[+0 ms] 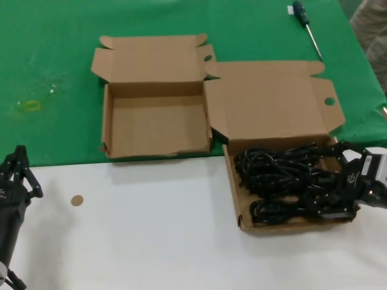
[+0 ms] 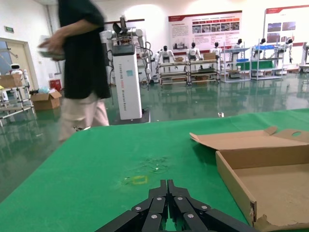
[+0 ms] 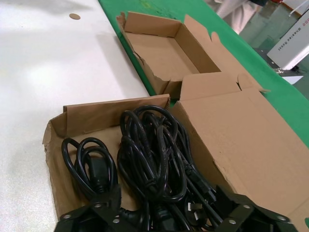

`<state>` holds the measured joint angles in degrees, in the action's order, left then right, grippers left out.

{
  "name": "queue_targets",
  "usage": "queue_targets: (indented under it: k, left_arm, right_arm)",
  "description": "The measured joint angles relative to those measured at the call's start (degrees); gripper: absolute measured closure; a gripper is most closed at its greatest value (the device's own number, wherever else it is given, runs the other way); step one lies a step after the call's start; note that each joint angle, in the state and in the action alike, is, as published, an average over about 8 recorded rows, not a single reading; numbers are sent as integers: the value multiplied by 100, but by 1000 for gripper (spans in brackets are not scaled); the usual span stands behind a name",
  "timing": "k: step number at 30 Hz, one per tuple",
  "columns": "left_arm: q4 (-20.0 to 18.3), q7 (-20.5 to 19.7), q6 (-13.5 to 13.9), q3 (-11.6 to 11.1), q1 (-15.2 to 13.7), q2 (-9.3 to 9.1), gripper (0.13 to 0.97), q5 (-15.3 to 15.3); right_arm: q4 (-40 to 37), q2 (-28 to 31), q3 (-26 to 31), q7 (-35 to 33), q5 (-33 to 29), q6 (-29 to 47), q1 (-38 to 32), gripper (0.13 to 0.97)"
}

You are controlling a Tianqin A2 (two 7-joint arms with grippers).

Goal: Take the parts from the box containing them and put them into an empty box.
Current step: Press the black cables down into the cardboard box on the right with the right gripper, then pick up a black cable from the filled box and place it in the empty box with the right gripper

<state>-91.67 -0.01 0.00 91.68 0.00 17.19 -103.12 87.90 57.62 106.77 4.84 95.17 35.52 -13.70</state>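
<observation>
The looped black cable bundle [image 3: 153, 152] will come away as a single coil when I lift it, because the loops are gathered tight [image 3: 153, 186] near the plug.
The black looped cables [image 1: 284, 175] fill the tray of the larger brown box [image 1: 272, 99], whose plain lid stands open behind them. My right gripper [image 1: 332, 181] is down in that tray at its right end. In the right wrist view it [image 3: 168, 193] is open wide, with its fingers on either side of a cable bundle [image 3: 149, 150] and a plug. The smaller box [image 1: 107, 121] lies open and empty to the left, with its wavy-edged lid folded back. It also shows in the right wrist view [image 3: 164, 53] and the left wrist view [image 2: 231, 179]. My left gripper [image 1: 20, 154] is shut and empty at the lower left [image 2: 167, 183].
A black-handled screwdriver [image 1: 305, 24] lies on the green cloth at the far right. A small brown disc [image 1: 77, 200] lies on the white table surface near my left arm. A person [image 2: 82, 63] walks past beyond the table's far side.
</observation>
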Motion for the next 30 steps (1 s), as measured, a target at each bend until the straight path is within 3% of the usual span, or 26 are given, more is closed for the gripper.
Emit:
queue_targets:
  k: [8, 12, 20, 30]
  left_arm:
    - [0, 0, 0, 0, 0, 0, 945, 0]
    - [0, -1, 0, 0, 0, 0, 945, 0]
    - [0, -1, 0, 0, 0, 0, 945, 0]
    - [0, -1, 0, 0, 0, 0, 945, 1]
  right_arm:
    - [-9, -90, -98, -16, -102, 92, 22, 488]
    - [-28, -129, -134, -36, -135, 146, 19, 488]
    - [-81, -198, -189, -79, -178, 240, 10, 706]
    - [53, -202, -304, -48, -187, 269, 78, 841]
